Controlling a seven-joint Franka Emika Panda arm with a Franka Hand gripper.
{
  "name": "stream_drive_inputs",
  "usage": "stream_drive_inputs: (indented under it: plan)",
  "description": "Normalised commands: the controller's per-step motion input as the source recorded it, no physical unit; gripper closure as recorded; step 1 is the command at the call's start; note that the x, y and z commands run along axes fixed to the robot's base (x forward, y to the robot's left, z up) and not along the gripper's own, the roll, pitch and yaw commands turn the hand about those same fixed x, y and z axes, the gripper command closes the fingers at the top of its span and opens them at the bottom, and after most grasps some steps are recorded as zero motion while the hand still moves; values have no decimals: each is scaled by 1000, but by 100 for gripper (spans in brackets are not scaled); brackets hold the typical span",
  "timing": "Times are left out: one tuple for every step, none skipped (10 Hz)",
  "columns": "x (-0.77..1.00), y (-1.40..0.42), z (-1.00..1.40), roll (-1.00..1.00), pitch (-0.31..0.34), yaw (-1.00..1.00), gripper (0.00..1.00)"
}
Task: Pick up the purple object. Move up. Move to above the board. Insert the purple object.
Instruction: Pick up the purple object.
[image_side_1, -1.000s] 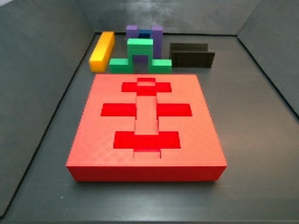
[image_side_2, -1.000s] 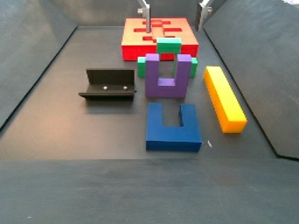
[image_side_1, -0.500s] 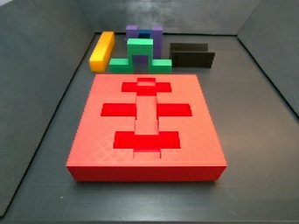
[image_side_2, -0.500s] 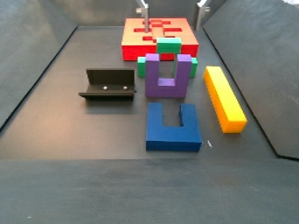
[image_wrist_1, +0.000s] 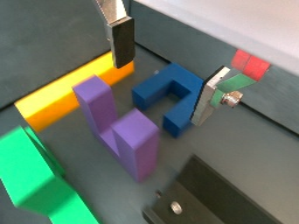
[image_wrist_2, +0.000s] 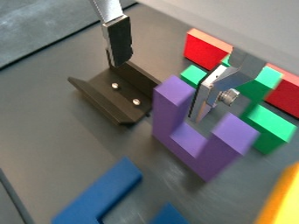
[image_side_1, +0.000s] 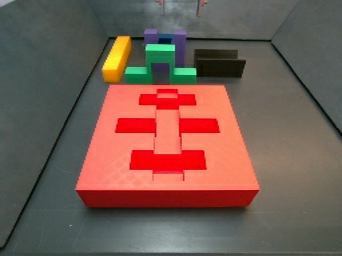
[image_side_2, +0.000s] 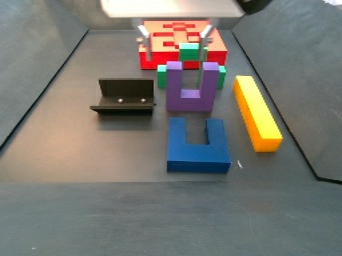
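Note:
The red board's front cutout (image_side_1: 167, 160) is a wide slot, so the purple object (image_wrist_1: 135, 140) will go down into it base first, with its arms sticking up, when I put it in.
The purple object (image_side_2: 191, 90) is a U-shaped block standing on the floor between the green block (image_side_2: 191, 55) and the blue block (image_side_2: 199, 145). It shows in both wrist views (image_wrist_1: 117, 127) (image_wrist_2: 193, 127). In a side view it is mostly hidden behind the green block (image_side_1: 163, 58). The red board (image_side_1: 167, 100) with recessed cutouts lies flat, and also shows in a side view (image_side_2: 217, 50). My gripper (image_side_2: 177, 40) hangs open and empty above the blocks. Its fingers spread wide in both wrist views (image_wrist_1: 163, 70) (image_wrist_2: 163, 68), one finger (image_wrist_2: 211, 92) close to a purple arm.
A yellow bar (image_side_2: 255, 112) lies beside the purple and blue blocks. The dark fixture (image_side_2: 123, 97) stands on the other side of them, and shows in a wrist view (image_wrist_2: 117, 94). Grey walls enclose the floor.
My gripper has come down: its white body now fills the top of a side view where only fingertips showed before. The blocks and board have not moved.

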Motion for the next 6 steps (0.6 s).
stream_drive_inputs:
  plan:
    - [1000,-377,0,24,53,14,0]
    - [483,-637,11,66,76,109,0]
    - [369,-486,0,90,94,120,0]
    - [89,-86,-191,43,24,0,0]
    - [-120,0,-254,0,0,0,0]
    - [-283,80,-226,-10,0,0,0]
